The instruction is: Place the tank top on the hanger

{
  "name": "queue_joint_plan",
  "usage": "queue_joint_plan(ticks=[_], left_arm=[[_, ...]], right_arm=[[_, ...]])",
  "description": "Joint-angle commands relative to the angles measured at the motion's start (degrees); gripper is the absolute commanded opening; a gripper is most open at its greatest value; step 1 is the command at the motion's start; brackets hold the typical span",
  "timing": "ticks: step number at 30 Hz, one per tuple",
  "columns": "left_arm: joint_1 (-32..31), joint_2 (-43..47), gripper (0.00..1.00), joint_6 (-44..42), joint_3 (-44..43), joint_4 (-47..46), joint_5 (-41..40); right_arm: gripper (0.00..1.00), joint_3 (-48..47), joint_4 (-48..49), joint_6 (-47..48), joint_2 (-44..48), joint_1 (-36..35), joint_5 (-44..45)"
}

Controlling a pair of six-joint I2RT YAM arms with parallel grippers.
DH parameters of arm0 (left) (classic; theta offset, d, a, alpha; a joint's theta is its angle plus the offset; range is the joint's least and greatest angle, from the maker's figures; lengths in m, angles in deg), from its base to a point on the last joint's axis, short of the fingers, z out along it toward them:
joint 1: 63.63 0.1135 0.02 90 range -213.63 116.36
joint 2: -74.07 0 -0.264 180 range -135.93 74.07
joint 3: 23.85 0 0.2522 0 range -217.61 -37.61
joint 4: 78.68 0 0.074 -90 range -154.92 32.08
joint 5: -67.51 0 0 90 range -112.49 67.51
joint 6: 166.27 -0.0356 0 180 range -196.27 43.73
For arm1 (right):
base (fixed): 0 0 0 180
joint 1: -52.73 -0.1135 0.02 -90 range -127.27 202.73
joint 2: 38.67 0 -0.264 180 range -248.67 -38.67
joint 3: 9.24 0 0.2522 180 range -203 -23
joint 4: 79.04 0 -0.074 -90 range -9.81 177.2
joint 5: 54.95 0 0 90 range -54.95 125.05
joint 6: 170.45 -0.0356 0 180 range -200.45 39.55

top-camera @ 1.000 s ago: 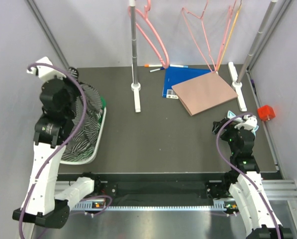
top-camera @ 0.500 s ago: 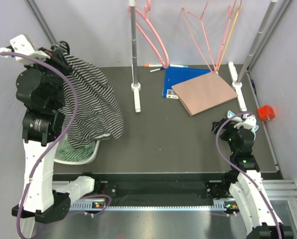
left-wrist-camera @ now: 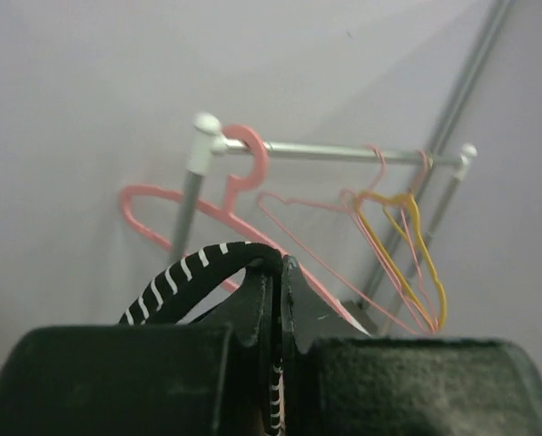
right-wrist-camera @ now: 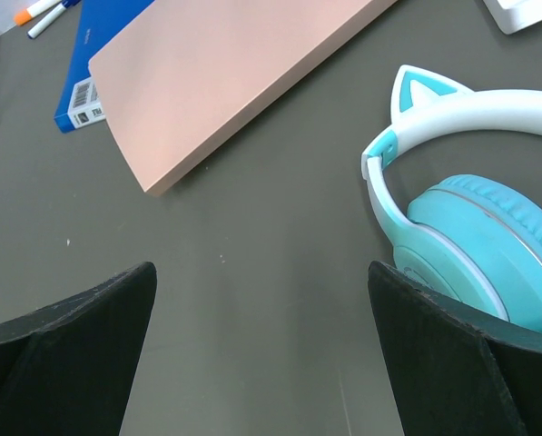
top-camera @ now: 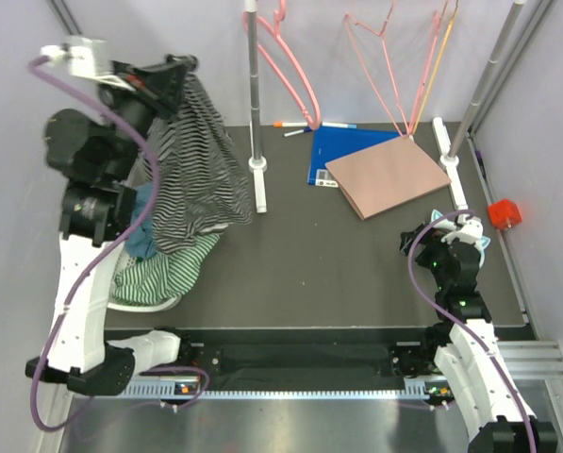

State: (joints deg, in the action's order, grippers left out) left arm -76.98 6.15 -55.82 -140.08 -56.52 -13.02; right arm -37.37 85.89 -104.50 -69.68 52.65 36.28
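Observation:
My left gripper keeps going toward the middle of the tabletop (top-camera: 303, 250), which is open, and lets go there, as the tank top (top-camera: 198, 156) hangs by its strap.
The tank top (top-camera: 201, 170), black-and-white striped, hangs in the air from my left gripper (top-camera: 180, 70), which is raised high at the back left and shut on its dark-edged strap. In the left wrist view the strap (left-wrist-camera: 184, 272) loops out of the closed left gripper (left-wrist-camera: 280, 268). The thick pink hanger (top-camera: 289, 71) hangs on the rack rod to the right of the left gripper; it also shows in the left wrist view (left-wrist-camera: 239, 159), beyond the fingertips. My right gripper (top-camera: 448, 236) is open and empty low over the table at the right (right-wrist-camera: 261, 345).
A teal cloth (top-camera: 144, 222) and a green-and-white striped garment (top-camera: 163, 269) spill over a white basket (top-camera: 149, 304). Rack post (top-camera: 254, 104), thin pink wire hangers (top-camera: 380, 66), an orange-yellow hanger (top-camera: 432, 71), blue book (top-camera: 333, 151), pink board (top-camera: 387, 175), red cube (top-camera: 504, 213), teal headphones (right-wrist-camera: 470, 236).
My left arm has lifted the tank top out of the basket and carried it up and right toward the rack. The teal and green garments now show. The right arm has not moved.

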Motion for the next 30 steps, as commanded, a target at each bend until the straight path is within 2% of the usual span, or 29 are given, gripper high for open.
queue_joint_plan(ticks=[1, 2, 4, 7, 8, 10, 11, 14, 16, 17, 18, 19, 21, 22, 25, 30], left_arm=[[-9.74, -2.39, 0.0, -4.69, 6.67, -3.75, 4.69], [-14.82, -2.83, 0.0, -6.37, 7.55, -2.7, 2.76], [-18.81, -3.8, 0.0, -9.45, 9.21, -1.03, -3.39], [-23.56, -0.21, 0.0, -8.41, 20.44, -4.87, -8.49], [-25.48, 1.11, 0.0, -7.88, 28.04, -7.93, -8.94], [-28.38, 5.5, 0.0, -5.69, 36.17, -12.69, -11.92], [-29.45, 6.82, 0.0, -5.07, 44.12, -15.93, -11.59], [-33.05, 9.38, 0.0, -3.57, 57.94, -18.07, -7.91], [-35.77, 8.51, 0.01, -4.36, 62.29, -13.7, -7.1], [-36.66, 7.98, 0.11, -4.19, 65.27, -11.68, -7.62], [-37.45, 7.02, 0.34, -3.23, 66.52, -8.7, -7.72], [-38.94, 6.75, 0.49, -2.7, 67.66, -6.58, -7.8], [-40.53, 7.97, 0.66, -0.42, 70.74, -5.86, -10.69], [-41.32, 8.85, 0.8, 0.29, 71.62, -6.29, -11.4], [-41.5, 14.47, 0.96, 2.57, 73.91, -7.87, -14.3], [-41.5, 23.34, 0.99, 3.37, 74.79, -15.07, -17.2]], right_arm=[[1.0, -3.12, 2.79, 0.59, -0.11, 0.52, -0.62], [1.0, -3.12, 2.79, 0.59, -0.11, 0.52, -0.71], [1.0, -3.29, 2.45, 0.59, -0.11, 0.52, -0.97], [1.0, -3.73, 1.48, 0.94, 0.24, 0.52, -0.71], [1.0, -3.73, 1.48, 1.11, 0.33, 0.52, -0.53], [0.99, -3.65, 1.48, 1.2, 0.59, 0.52, -0.27], [1.0, -3.65, 1.65, 1.03, 0.59, 0.52, -0.27], [1.0, -3.38, 2.35, 0.94, -0.19, 0.52, -0.88], [1.0, -3.47, 2.79, 0.85, -1.16, 0.52, -0.97], [1.0, -3.56, 2.97, 0.94, -1.42, 0.52, -0.97], [1.0, -3.56, 3.14, 0.94, -1.95, 0.52, -2.54], [1.0, -3.56, 3.49, 1.03, -2.13, 0.52, -3.6], [1.0, -3.47, 4.11, 1.55, -2.39, 0.52, -4.57], [1.0, -3.21, 4.64, 1.55, -2.39, 0.52, -5.36], [1.0, -3.56, 4.12, 1.64, -2.04, 0.52, -6.24], [0.99, -4.09, 2.44, 2.08, 0.59, 0.52, -8.26]])
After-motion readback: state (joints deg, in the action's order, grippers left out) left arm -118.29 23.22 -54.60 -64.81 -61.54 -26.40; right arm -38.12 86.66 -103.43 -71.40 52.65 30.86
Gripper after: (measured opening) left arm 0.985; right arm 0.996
